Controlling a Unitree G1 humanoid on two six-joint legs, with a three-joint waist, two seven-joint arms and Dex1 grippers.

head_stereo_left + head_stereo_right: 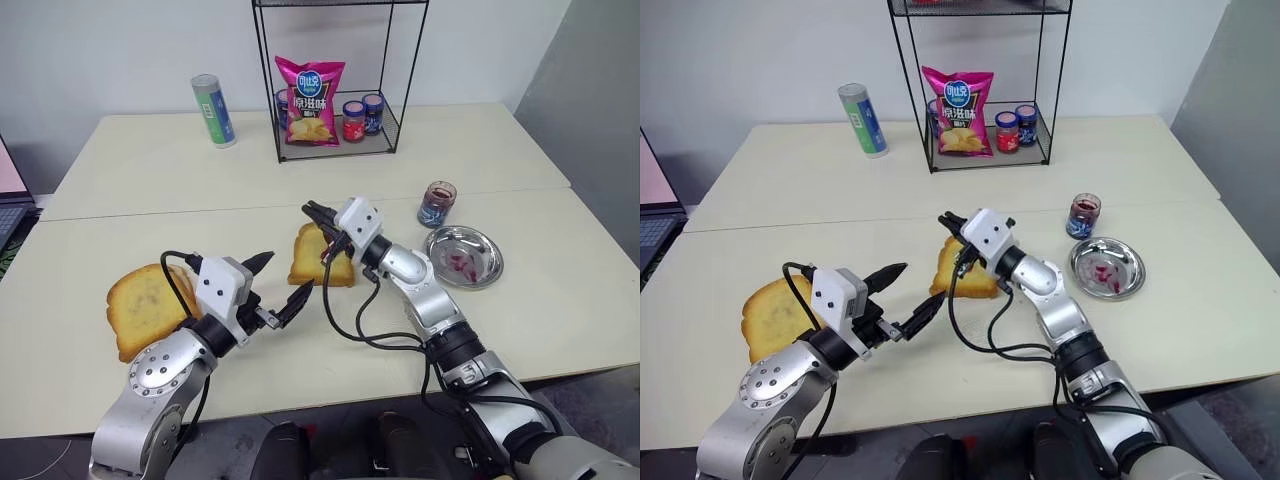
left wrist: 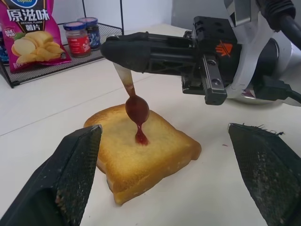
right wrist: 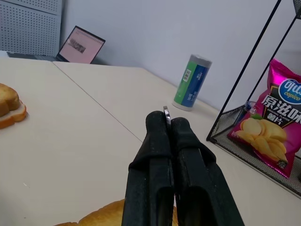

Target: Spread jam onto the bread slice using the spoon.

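Observation:
I should swing my right gripper toward the jam jar [image 1: 437,205] and tip the spoon's bowl onto the bread slice, because the spoon hangs steeply with its bowl [image 2: 138,110] above the slice.
The squarish bread slice [image 1: 322,262] lies flat at the table's middle. My right gripper [image 1: 312,211] hovers over its far edge, shut on the thin handle of the spoon [image 2: 136,109]. The spoon hangs bowl down, coated in dark red jam [image 2: 141,138] that drips in a strand onto the toast's top. The handle's tip [image 3: 166,112] pokes out between the closed fingers. The jam jar [image 1: 437,203] stands to the right, lid off. My left gripper [image 1: 288,275] is held open and level just left of the slice, holding nothing.
A steel dish [image 1: 463,256] smeared with red sits right of the slice. A larger pale toast [image 1: 145,305] lies at the left. At the back, a wire rack [image 1: 385,140] holds a chips bag [image 1: 310,100] and small jars, and a green-blue can [image 1: 213,110] stands left of it.

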